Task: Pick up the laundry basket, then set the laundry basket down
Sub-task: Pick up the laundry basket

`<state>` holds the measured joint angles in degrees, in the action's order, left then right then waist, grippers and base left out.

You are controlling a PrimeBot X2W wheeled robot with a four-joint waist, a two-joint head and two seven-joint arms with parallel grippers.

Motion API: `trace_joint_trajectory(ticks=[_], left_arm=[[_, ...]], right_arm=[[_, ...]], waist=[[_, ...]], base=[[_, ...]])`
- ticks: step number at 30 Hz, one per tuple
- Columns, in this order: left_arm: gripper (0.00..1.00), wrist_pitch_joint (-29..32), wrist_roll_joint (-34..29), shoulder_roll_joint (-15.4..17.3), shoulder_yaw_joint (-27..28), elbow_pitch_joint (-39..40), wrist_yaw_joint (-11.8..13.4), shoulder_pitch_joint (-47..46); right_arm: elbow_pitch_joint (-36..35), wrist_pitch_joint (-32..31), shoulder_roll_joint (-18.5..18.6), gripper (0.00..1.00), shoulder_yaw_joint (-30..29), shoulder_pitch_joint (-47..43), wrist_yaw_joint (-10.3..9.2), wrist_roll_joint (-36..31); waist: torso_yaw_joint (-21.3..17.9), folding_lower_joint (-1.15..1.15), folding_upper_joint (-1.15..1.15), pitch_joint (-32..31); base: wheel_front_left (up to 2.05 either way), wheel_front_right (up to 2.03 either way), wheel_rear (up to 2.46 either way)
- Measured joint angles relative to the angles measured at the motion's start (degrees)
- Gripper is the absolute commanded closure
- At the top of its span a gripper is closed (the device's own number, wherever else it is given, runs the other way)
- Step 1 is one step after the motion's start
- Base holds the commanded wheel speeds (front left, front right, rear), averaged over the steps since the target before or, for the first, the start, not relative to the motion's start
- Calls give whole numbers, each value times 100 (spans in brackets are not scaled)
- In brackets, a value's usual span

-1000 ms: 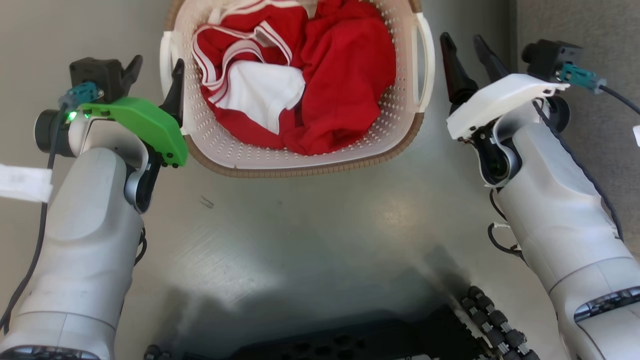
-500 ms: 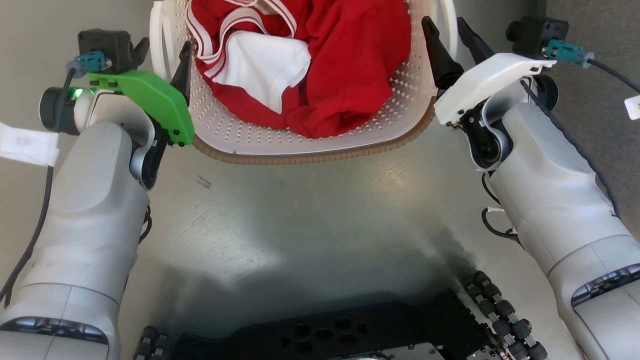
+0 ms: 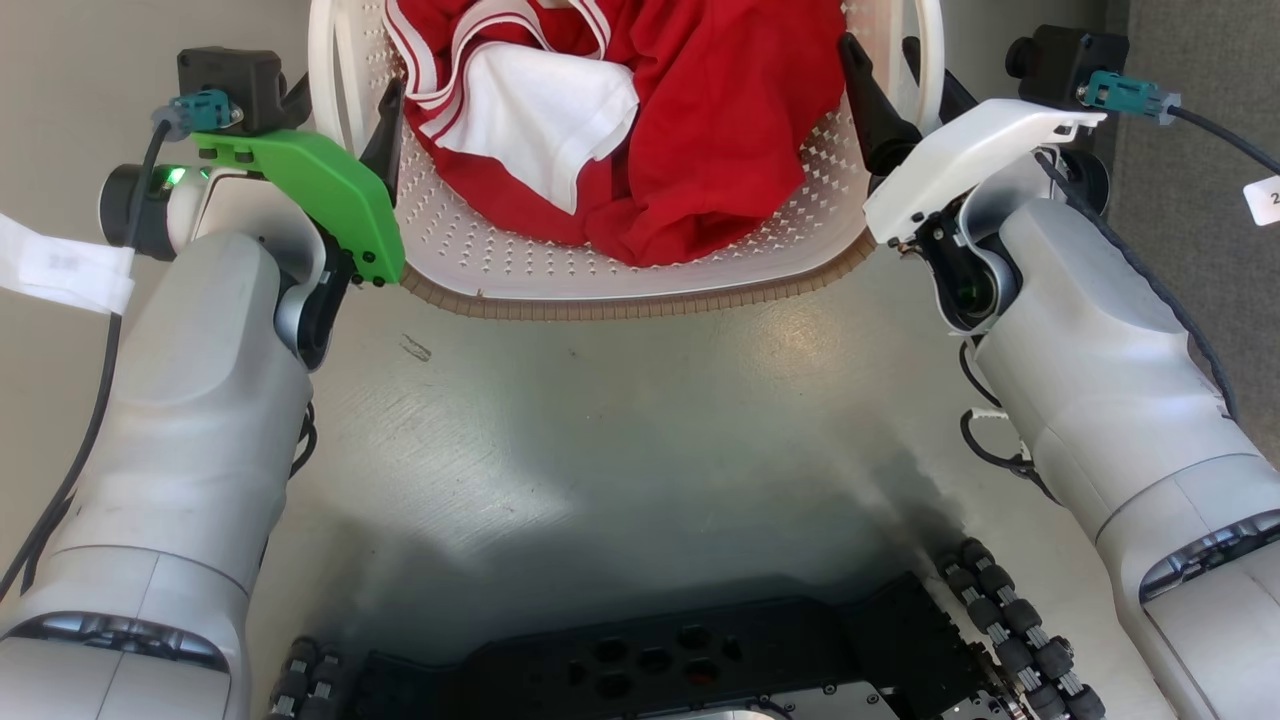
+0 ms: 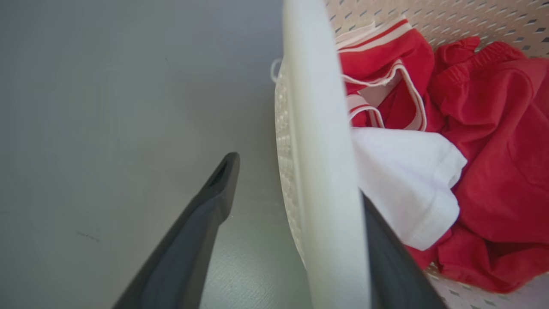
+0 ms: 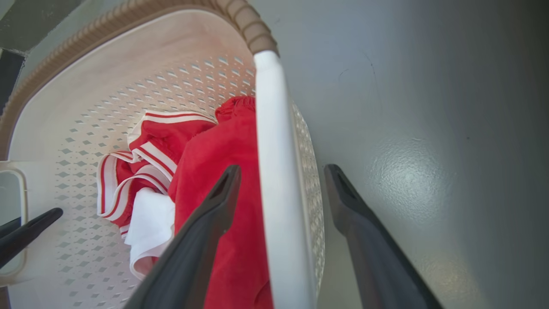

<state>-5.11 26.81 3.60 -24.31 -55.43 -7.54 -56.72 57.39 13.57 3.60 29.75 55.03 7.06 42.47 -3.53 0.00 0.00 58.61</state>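
The red clothes (image 3: 726, 138) are slumped below the brown rim (image 3: 624, 307), so the heap should travel along inside and hold its shape when the robot lifts the laundry basket.
The laundry basket (image 3: 640, 305), cream perforated plastic with a brown woven-look rim, stands on the floor at the top of the head view. It holds red clothes (image 3: 720, 120) and a white garment (image 3: 550, 110). My left gripper (image 3: 345, 90) is open and straddles the basket's left white handle (image 4: 317, 171), one finger outside and one inside. My right gripper (image 3: 885, 50) is open too and straddles the right handle (image 5: 274, 171), with a gap on each side. The far end of the basket is cut off by the top edge of the head view.
Smooth grey floor (image 3: 620, 430) lies between the basket and my black wheeled base (image 3: 650, 670). A grey fabric sofa stands along the right. In the right wrist view the left gripper's fingers (image 5: 25, 236) show at the far handle.
Both grippers have moved down at the basket's sides. The right one, earlier outside the basket, now has its fingers either side of the right handle. The head view has shifted as well.
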Motion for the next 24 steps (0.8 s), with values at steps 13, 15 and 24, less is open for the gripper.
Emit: trace_joint_trajectory(ticks=[13, 15, 24], left_arm=[[100, -149, 214, -91, -168, -246, 5, -208], [100, -156, 253, -97, -188, -319, 5, -213], [100, -275, 398, -98, -328, -550, 5, -195]], right_arm=[[137, 4, -9, 100, 309, 101, -2, 358], [181, 3, -19, 100, 380, 100, -2, 400], [252, 3, -31, 100, 621, 70, -3, 599]], waist=[[-3, 0, 0, 1], [-5, 0, 0, -34], [-15, 0, 0, -326]], base=[[0, 0, 0], [0, 0, 0], [0, 0, 0]])
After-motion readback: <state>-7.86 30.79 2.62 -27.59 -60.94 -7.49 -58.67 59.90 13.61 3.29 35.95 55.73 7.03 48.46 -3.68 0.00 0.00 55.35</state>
